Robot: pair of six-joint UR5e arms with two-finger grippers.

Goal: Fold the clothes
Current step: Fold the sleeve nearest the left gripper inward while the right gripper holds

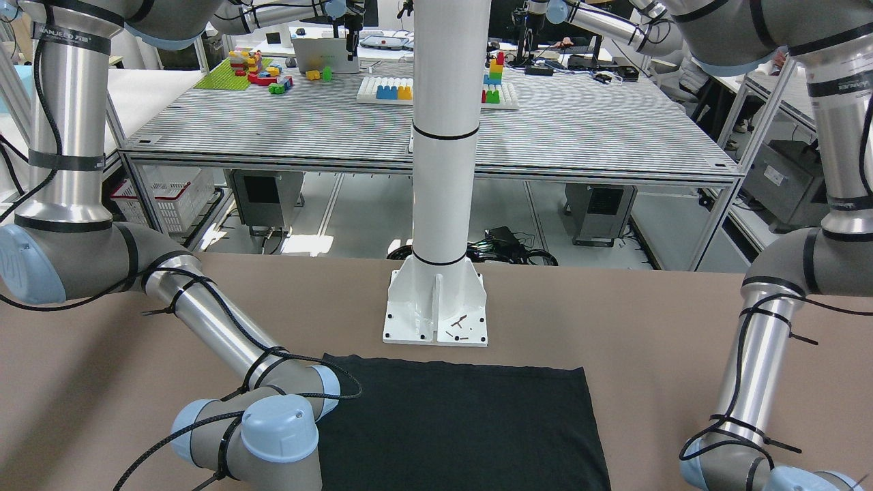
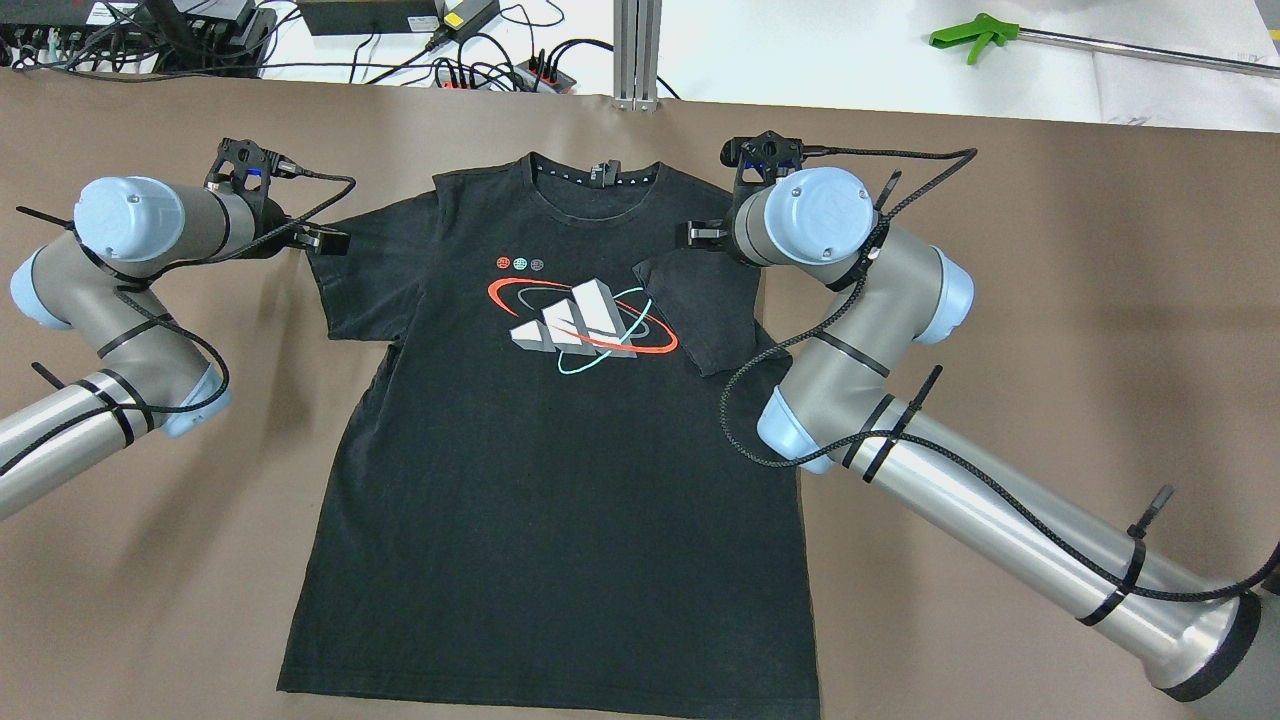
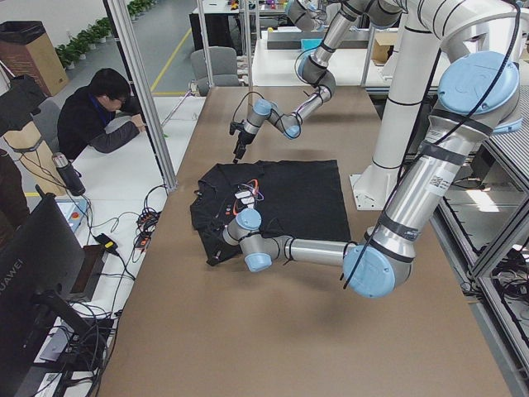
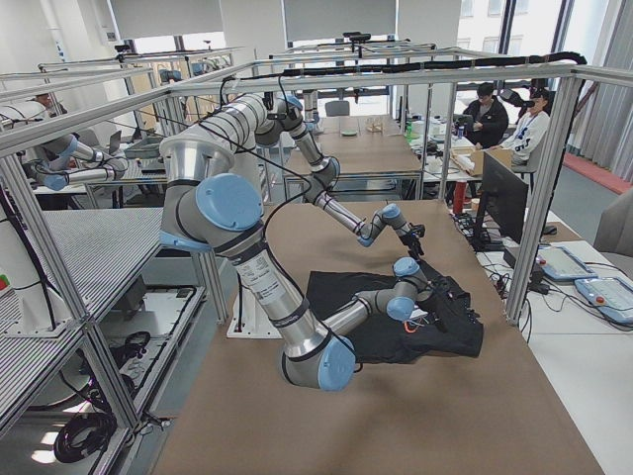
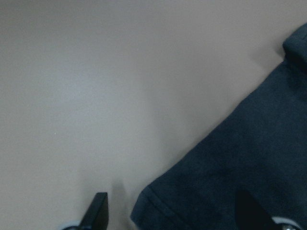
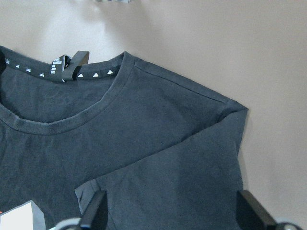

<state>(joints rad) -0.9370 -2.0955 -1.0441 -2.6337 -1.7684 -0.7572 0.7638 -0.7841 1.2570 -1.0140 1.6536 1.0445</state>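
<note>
I expect the sleeve [image 5: 218,167] to fold over and stay flat on the chest when I carry it in, because it lies limp and flat to its hem [image 5: 156,205].
A black T-shirt [image 2: 560,470] with a white, red and teal logo print [image 2: 580,325] lies flat, front up, on the brown table [image 2: 1050,300], collar to the far side. Its sleeve [image 2: 700,310] on my right side is folded in onto the chest. The other sleeve [image 2: 350,285] lies spread out. My left gripper [image 2: 325,240] is open at that sleeve's outer corner; in the left wrist view the sleeve's hem [image 5: 158,206] lies between the fingertips [image 5: 98,211]. My right gripper [image 2: 700,235] is open and empty above the folded sleeve [image 6: 192,182], near the collar [image 6: 62,72].
The white pillar's base [image 1: 436,307] stands just behind the shirt's bottom hem [image 1: 464,423]. Cables and power strips [image 2: 480,70] and a green grabber tool [image 2: 975,35] lie on the white bench past the table's far edge. An operator [image 3: 103,116] sits there.
</note>
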